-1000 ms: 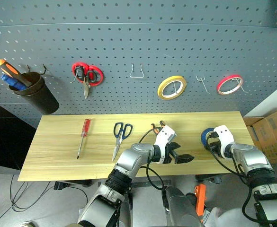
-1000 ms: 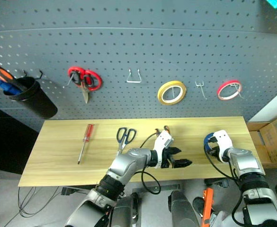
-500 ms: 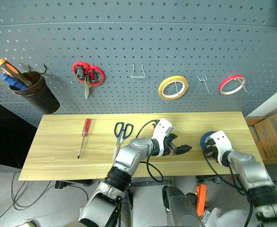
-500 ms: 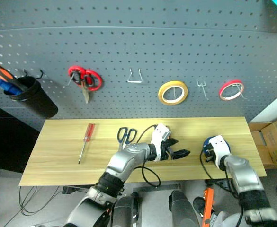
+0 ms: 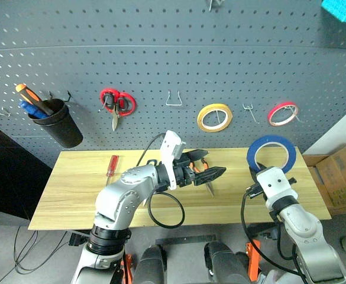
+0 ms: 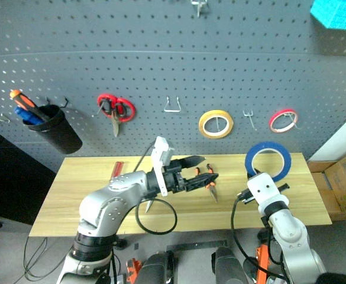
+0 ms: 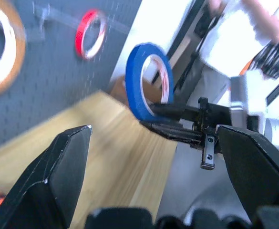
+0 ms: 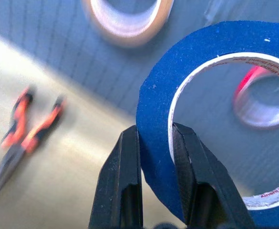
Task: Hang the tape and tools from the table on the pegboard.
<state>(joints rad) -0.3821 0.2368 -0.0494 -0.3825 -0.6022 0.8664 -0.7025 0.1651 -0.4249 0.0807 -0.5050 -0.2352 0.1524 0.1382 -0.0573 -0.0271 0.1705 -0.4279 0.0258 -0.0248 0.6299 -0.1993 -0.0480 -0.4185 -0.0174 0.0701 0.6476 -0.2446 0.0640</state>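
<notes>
The blue tape's open hole (image 5: pixel 271 156) faces the pegboard, so the robot's right gripper keeps raising the tape toward the hook (image 5: pixel 250 111) between the yellow and red tapes until it hangs.
The blue tape (image 5: pixel 251 155) stands upright above the table's right end, in front of the pegboard (image 5: pixel 161 53). My right gripper (image 8: pixel 153 131) is shut on its lower rim. My left gripper (image 5: pixel 214 163) hovers open over the middle of the table (image 5: pixel 72 195) and points right toward the tape, which shows between its fingers (image 7: pixel 67 167). The orange-and-black pliers (image 5: pixel 207 177) lie on the wood just below it. A red-handled screwdriver (image 5: pixel 110 165) lies at the table's left. My left arm hides the scissors.
On the pegboard hang red-handled scissors (image 5: pixel 117 103), a yellow tape roll (image 5: pixel 214 117), a red tape roll (image 5: pixel 282 113) and a black cup (image 5: pixel 63 124) with tools. A bare wire hook (image 5: pixel 173 97) and a small hook (image 5: pixel 248 111) are free. A cardboard box (image 5: pixel 344 177) sits at the right.
My right gripper has lifted the blue tape off the table and turned it upright. The left gripper has risen and drawn left, uncovering the pliers. The camera has tilted up.
</notes>
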